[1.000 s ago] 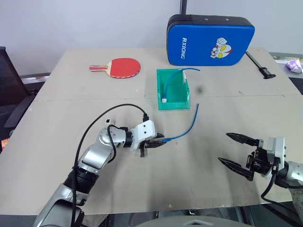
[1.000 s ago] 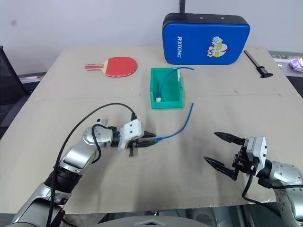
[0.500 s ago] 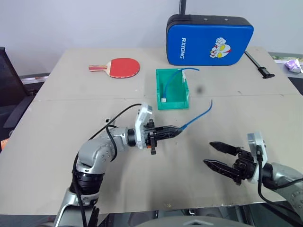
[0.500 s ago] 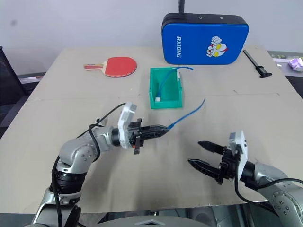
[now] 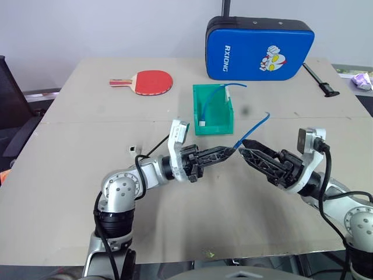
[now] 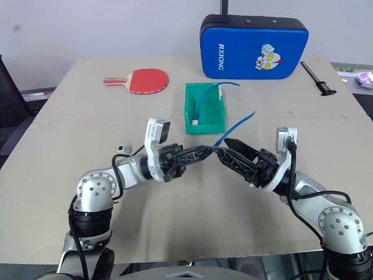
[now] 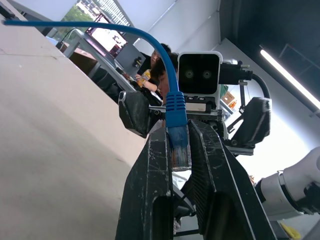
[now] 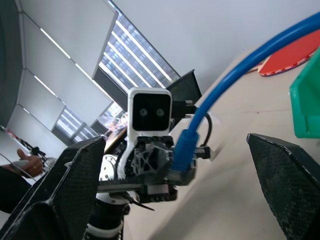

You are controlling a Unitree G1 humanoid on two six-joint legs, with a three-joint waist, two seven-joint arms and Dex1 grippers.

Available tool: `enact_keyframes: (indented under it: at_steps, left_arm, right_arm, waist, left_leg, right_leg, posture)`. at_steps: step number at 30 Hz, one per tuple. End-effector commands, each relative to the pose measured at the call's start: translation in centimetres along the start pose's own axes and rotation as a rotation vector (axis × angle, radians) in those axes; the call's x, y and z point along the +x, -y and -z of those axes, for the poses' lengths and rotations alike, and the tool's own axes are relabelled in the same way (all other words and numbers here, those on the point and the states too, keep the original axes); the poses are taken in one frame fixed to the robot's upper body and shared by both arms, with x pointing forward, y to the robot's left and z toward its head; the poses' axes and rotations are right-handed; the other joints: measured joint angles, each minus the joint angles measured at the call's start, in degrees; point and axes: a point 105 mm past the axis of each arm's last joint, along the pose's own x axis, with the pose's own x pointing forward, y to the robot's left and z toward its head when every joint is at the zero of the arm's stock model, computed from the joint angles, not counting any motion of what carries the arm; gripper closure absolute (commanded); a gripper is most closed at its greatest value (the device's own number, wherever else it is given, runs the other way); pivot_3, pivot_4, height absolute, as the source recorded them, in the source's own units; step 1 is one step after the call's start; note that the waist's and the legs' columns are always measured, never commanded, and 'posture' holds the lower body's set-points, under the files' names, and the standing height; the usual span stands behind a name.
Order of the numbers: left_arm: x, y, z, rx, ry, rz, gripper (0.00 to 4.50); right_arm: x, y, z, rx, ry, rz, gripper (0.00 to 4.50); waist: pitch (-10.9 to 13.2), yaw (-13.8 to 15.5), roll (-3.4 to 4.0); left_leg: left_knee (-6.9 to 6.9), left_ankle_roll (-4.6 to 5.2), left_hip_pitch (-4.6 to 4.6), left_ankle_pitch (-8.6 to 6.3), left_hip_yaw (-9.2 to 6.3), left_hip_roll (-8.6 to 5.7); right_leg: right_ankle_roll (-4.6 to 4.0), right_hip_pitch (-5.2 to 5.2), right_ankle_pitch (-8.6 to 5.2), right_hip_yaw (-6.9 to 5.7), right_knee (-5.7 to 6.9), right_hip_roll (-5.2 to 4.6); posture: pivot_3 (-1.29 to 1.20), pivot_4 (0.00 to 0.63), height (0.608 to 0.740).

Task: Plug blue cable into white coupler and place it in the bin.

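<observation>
The blue cable's loose end (image 5: 267, 115) curves up into the air, so I expect the blue cable to keep its springy bend when the robot carries it to the white coupler.
My left gripper (image 5: 230, 151) is shut on the clear plug end of the blue cable (image 5: 253, 128), held above the middle of the table; the rest of the cable arcs up and away to the right. In the left wrist view the plug (image 7: 178, 145) sits pinched between the two fingers. My right gripper (image 5: 243, 148) is open and points at the left one tip to tip, its fingers either side of the cable (image 8: 240, 65). The white coupler (image 5: 133, 148) lies on the table just behind my left forearm. The green bin (image 5: 228, 111) stands behind, holding another blue cable with a white block.
A red paddle (image 5: 150, 82) lies at the back left. A big blue padded case (image 5: 259, 48) stands behind the bin. A black tool (image 5: 320, 80) lies at the back right. Bare tabletop stretches in front of both grippers.
Both grippers rose and closed in on each other. The left lifted the cable's end off the table and rolled its wrist; the right swung left until its open fingers met the left tips.
</observation>
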Motion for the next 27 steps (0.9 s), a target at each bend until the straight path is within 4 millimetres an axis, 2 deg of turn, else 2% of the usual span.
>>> enact_keyframes:
  at_steps: [1, 2, 3, 4, 7, 8, 10, 20, 22, 23, 25, 26, 27]
  left_arm:
    - [0.67, 1.29, -0.55, 0.034, 0.014, 0.059, 4.50]
    - [0.69, 1.25, -0.51, 0.034, 0.012, 0.058, 4.50]
    - [0.69, 1.21, -0.45, 0.036, 0.008, 0.057, 4.50]
    - [0.68, 1.19, -0.42, 0.037, 0.006, 0.056, 4.50]
    - [0.73, 1.19, -0.42, 0.036, 0.005, 0.059, 4.50]
    - [0.73, 1.20, -0.41, 0.035, 0.004, 0.060, 4.50]
    - [0.74, 1.23, -0.40, 0.035, 0.003, 0.062, 4.50]
    - [0.62, 1.32, -0.35, 0.055, -0.012, 0.067, 4.50]
    - [0.53, 1.59, -0.13, 0.071, -0.030, 0.080, 3.43]
    - [0.49, 1.67, 0.00, 0.079, -0.039, 0.083, 3.28]
    - [0.42, 1.67, 0.06, 0.087, -0.041, 0.081, 2.66]
    - [0.37, 1.61, 0.05, 0.096, -0.039, 0.075, 2.24]
    - [0.34, 1.57, 0.03, 0.103, -0.037, 0.071, 1.52]
  right_arm:
    - [0.88, -0.92, -0.23, 0.005, 0.011, -0.048, 0.51]
    - [0.99, -0.97, -0.21, 0.005, 0.010, -0.052, 0.74]
    - [1.09, -0.99, -0.20, 0.005, 0.010, -0.053, 1.30]
    - [1.17, -1.01, -0.19, 0.004, 0.009, -0.055, 1.63]
    - [1.32, -1.05, -0.15, 0.003, 0.005, -0.057, 3.06]
    - [1.37, -1.05, -0.16, 0.005, 0.007, -0.057, 3.69]
    - [1.40, -1.01, -0.20, 0.006, 0.009, -0.056, 4.48]
    - [1.53, -1.12, -0.08, 0.027, 0.012, -0.069, 4.48]
    - [1.47, -1.18, -0.13, 0.036, 0.016, -0.073, 4.50]
    - [1.42, -1.22, -0.14, 0.041, 0.015, -0.075, 4.50]
    - [1.31, -1.31, -0.16, 0.052, 0.014, -0.082, 4.50]
    - [1.25, -1.34, -0.19, 0.057, 0.015, -0.085, 4.50]
    - [1.20, -1.36, -0.21, 0.061, 0.015, -0.086, 4.50]
  waist:
    - [0.0, 0.0, 0.00]
    - [0.0, 0.0, 0.00]
    - [0.0, 0.0, 0.00]
    - [0.0, 0.0, 0.00]
    - [0.0, 0.0, 0.00]
    - [0.0, 0.0, 0.00]
    - [0.0, 0.0, 0.00]
    - [0.0, 0.0, 0.00]
    - [0.0, 0.0, 0.00]
    - [0.0, 0.0, 0.01]
    - [0.0, 0.0, 0.01]
    - [0.0, 0.0, 0.01]
    - [0.0, 0.0, 0.01]
  left_leg:
    - [0.00, 0.00, 0.00, 0.00, 0.00, 0.00]
    - [0.00, 0.00, 0.00, 0.00, -0.02, 0.00]
    - [0.00, 0.00, 0.01, 0.00, -0.02, 0.00]
    - [0.00, 0.00, 0.01, 0.00, -0.02, 0.00]
    - [0.00, 0.00, 0.00, 0.00, -0.01, 0.00]
    - [0.00, 0.00, 0.00, 0.00, 0.01, 0.00]
    - [0.00, 0.00, -0.01, 0.00, 0.02, 0.00]
    - [-0.02, 0.00, -0.02, 0.00, 0.01, 0.01]
    - [-0.02, 0.00, -0.02, 0.00, 0.01, 0.00]
    - [-0.03, 0.00, -0.02, 0.00, 0.01, 0.01]
    - [-0.04, 0.00, -0.04, 0.00, 0.01, 0.01]
    - [-0.04, 0.00, -0.05, 0.00, 0.02, 0.02]
    - [-0.04, 0.00, -0.06, 0.00, 0.02, 0.03]
  right_leg:
    - [-0.01, 0.00, -0.01, 0.00, 0.01, 0.00]
    - [-0.02, 0.00, -0.01, -0.02, 0.01, 0.02]
    - [-0.03, -0.01, -0.01, -0.02, 0.02, 0.03]
    - [-0.03, -0.01, -0.02, -0.02, 0.02, 0.03]
    - [-0.03, -0.01, -0.02, -0.01, 0.01, 0.02]
    - [-0.03, -0.01, -0.02, 0.00, 0.00, 0.02]
    - [-0.03, -0.01, -0.02, 0.02, -0.01, 0.02]
    - [-0.04, -0.03, -0.02, 0.01, -0.02, 0.02]
    - [-0.04, -0.03, -0.02, 0.01, -0.03, 0.03]
    - [-0.04, -0.03, -0.02, 0.01, -0.03, 0.03]
    - [-0.04, -0.06, -0.02, 0.01, -0.03, 0.03]
    - [-0.04, -0.07, -0.02, 0.01, -0.03, 0.02]
    - [-0.04, -0.08, -0.02, 0.02, -0.05, 0.02]
  posture:
    - [0.00, 0.150, 0.728]
    - [0.00, 0.150, 0.728]
    - [0.00, 0.150, 0.728]
    - [0.00, 0.150, 0.728]
    - [0.00, 0.150, 0.728]
    - [0.00, 0.150, 0.728]
    - [0.00, 0.150, 0.728]
    - [0.00, 0.150, 0.728]
    - [0.00, 0.150, 0.728]
    - [0.00, 0.150, 0.728]
    - [0.00, 0.150, 0.728]
    - [0.00, 0.150, 0.728]
    - [0.00, 0.150, 0.728]
